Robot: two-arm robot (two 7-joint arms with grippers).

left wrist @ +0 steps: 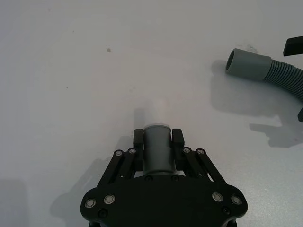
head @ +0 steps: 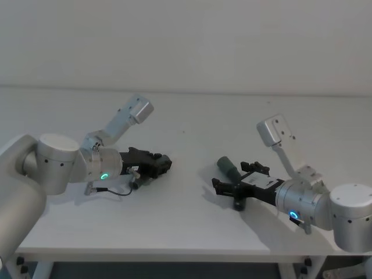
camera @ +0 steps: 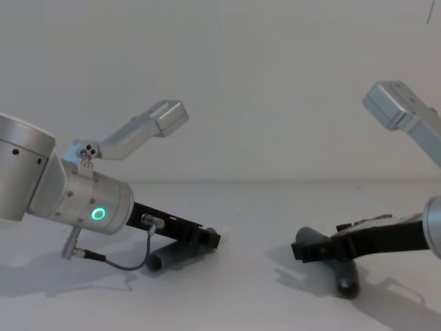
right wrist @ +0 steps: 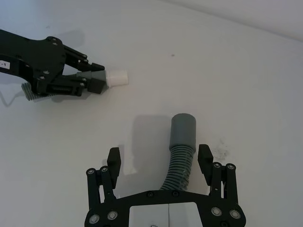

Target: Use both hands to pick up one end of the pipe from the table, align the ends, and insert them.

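Observation:
The ribbed part (right wrist: 179,168) bends behind the smooth sleeve. So the pipe piece will stay bent when I lift it, with its tail (camera: 347,284) slanting down.
Two grey pipe pieces are on the white table (head: 186,232). My left gripper (head: 164,163) is shut on one pipe piece (left wrist: 157,149), whose round end (right wrist: 116,78) pokes out past the fingertips; its tail (camera: 169,258) slopes down to the table. The other pipe piece (head: 225,166) lies at the right, a smooth sleeve (right wrist: 183,130) on a ribbed hose, its open mouth (left wrist: 235,61) facing the back of the table. My right gripper (right wrist: 159,157) is open and low, one finger on each side of the ribbed part (right wrist: 177,165), not touching it.
The white wall (head: 186,40) rises behind the table's far edge. A thin dark cable (camera: 117,263) loops from the left wrist to the left gripper. Bare table (left wrist: 85,71) lies between the two pipe ends and toward the back.

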